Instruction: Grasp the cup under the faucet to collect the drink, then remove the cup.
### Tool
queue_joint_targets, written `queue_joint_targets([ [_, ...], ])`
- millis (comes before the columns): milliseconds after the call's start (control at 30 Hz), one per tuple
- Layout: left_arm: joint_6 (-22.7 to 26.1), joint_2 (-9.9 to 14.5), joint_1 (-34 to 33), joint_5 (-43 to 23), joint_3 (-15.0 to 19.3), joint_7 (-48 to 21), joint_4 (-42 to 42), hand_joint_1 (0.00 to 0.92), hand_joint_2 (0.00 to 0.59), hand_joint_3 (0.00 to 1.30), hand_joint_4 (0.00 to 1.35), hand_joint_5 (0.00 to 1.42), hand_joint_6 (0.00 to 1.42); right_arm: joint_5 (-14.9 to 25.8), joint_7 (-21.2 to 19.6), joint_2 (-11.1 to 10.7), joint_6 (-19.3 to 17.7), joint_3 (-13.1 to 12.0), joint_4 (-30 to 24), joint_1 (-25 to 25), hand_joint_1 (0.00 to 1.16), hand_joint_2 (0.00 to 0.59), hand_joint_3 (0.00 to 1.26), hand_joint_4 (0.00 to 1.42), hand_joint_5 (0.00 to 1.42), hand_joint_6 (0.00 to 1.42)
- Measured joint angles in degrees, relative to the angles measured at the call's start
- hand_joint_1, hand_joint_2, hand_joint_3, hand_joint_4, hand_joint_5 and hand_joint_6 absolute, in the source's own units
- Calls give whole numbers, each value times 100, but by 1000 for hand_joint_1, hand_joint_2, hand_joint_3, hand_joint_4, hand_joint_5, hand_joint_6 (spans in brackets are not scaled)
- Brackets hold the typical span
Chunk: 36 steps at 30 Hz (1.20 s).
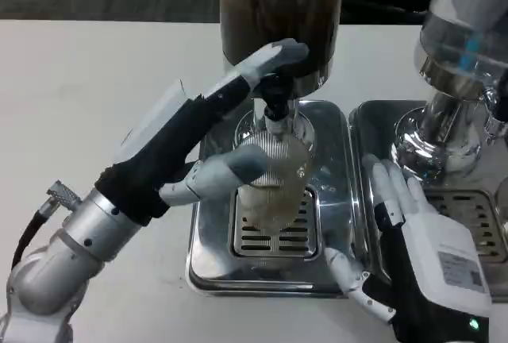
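I expect the ribbed cup [274, 180] to have dark drink low inside when I carry it out, because dark drink stands in the dispenser [279, 11] above the faucet.
A clear ribbed cup [274, 180] stands on the grille of the steel drip tray [208, 267], right under the black faucet [275, 105] of a dark drink dispenser [279, 13]. My left hand [214, 140] reaches in from the left: its thumb is held above the cup's left side, and an upper finger lies against the faucet handle. My right hand [405, 236] rests with fingers apart on the tray's right edge, holding nothing, a little clear of the cup.
A second dispenser [464, 33] with a shiny steel base stands at the right over its own drip tray [484, 216]. Bare white table [87, 97] stretches to the left of the trays.
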Motion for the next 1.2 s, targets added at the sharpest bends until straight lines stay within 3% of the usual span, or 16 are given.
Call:
queue_joint_targets([
  [700,-261,338,47,1498,36,796,-541,0,98,202,69,296,245,243,0,-9,-27,-13,100,-19,257,397,0,0,0,144],
  [867,-261,348,72,1564,10,899,-565,0,99,206,69,296,246,651,9,-22,-304,-83,119,-45,266,381,0,0,0,160],
  [1000,-261,397,73,1572,-2,942,-584,0,101,211,69,296,247,1101,227,-202,-634,-168,178,-227,285,344,0,0,0,130],
  [1200,-261,447,73,1621,-26,997,-625,0,102,214,69,296,249,1960,629,-193,-1049,-271,499,-510,379,290,0,0,0,65],
])
